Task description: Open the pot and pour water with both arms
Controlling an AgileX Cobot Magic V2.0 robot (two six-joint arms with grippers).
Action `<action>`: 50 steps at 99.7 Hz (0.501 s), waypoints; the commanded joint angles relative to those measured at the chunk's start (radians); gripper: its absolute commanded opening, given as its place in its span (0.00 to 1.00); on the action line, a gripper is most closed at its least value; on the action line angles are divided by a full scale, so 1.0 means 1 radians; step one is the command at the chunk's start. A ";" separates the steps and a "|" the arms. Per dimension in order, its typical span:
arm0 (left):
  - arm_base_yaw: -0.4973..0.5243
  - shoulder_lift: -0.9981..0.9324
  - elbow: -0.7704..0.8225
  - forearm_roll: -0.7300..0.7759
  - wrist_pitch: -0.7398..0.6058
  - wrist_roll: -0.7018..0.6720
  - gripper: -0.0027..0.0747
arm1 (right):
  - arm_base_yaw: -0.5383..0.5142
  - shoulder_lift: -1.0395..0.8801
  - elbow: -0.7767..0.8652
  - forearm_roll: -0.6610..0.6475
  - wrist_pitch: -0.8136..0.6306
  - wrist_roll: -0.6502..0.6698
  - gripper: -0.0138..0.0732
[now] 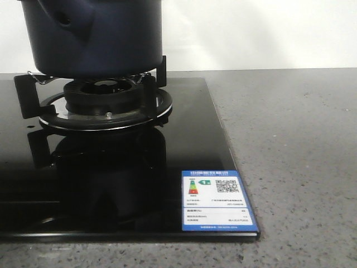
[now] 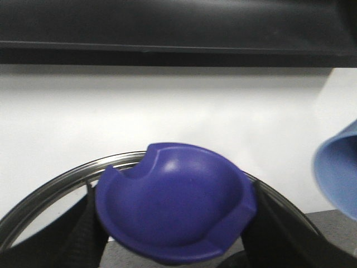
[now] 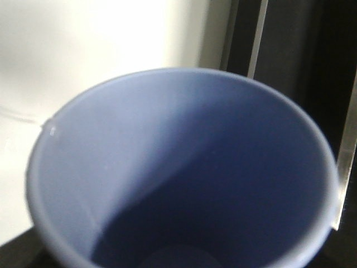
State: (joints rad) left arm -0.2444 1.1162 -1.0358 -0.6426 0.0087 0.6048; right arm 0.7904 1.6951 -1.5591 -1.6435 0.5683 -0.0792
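My left gripper should stay still while my right gripper puts the tilted light blue cup (image 2: 341,174) on the grey countertop (image 1: 347,107), because the cup hangs close beside the raised lid.
The dark navy-blue pot (image 1: 92,36) stands on the gas burner (image 1: 106,100) at the far left; its top is cut off by the frame. Neither gripper shows in the front view. In the left wrist view my left gripper (image 2: 174,226) is shut on the purple-blue lid knob (image 2: 173,204), with black fingers (image 2: 83,237) on both sides. The lid's metal rim (image 2: 50,187) curves behind, held up before a white wall. A light blue cup (image 2: 340,167) hangs tilted beside it. The cup (image 3: 167,167) fills the right wrist view, mouth toward the camera, and hides my right fingers.
The burner sits on a black glass cooktop (image 1: 111,184) with a blue and white energy label (image 1: 217,200) at its front right corner. Grey speckled countertop (image 1: 295,151) lies to the right. A white wall stands behind.
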 commanded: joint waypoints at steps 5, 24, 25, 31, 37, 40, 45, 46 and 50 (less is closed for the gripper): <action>0.040 -0.031 -0.037 0.001 -0.069 -0.005 0.50 | 0.004 -0.049 -0.041 -0.055 0.009 -0.001 0.48; 0.053 -0.037 -0.037 0.001 -0.069 -0.005 0.50 | 0.004 -0.049 -0.041 -0.054 0.009 -0.001 0.48; 0.053 -0.037 -0.037 0.001 -0.069 -0.005 0.50 | 0.004 -0.049 -0.041 -0.054 0.009 -0.001 0.48; 0.053 -0.037 -0.037 0.001 -0.069 -0.005 0.50 | 0.004 -0.049 -0.041 -0.051 0.009 -0.001 0.48; 0.053 -0.037 -0.037 0.001 -0.069 -0.005 0.50 | 0.004 -0.049 -0.041 -0.049 0.009 -0.001 0.48; 0.053 -0.037 -0.037 0.001 -0.069 -0.005 0.50 | 0.004 -0.049 -0.041 -0.046 0.009 -0.001 0.48; 0.053 -0.037 -0.037 0.001 -0.069 -0.005 0.50 | 0.004 -0.049 -0.041 -0.037 0.009 -0.001 0.48; 0.053 -0.037 -0.037 0.001 -0.069 -0.005 0.50 | 0.004 -0.049 -0.041 -0.035 0.009 -0.001 0.48; 0.053 -0.037 -0.037 0.001 -0.069 -0.005 0.50 | 0.004 -0.049 -0.041 -0.028 0.014 -0.001 0.48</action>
State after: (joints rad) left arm -0.1941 1.1102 -1.0358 -0.6404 0.0278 0.6048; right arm 0.7904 1.6951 -1.5591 -1.6415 0.5626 -0.0792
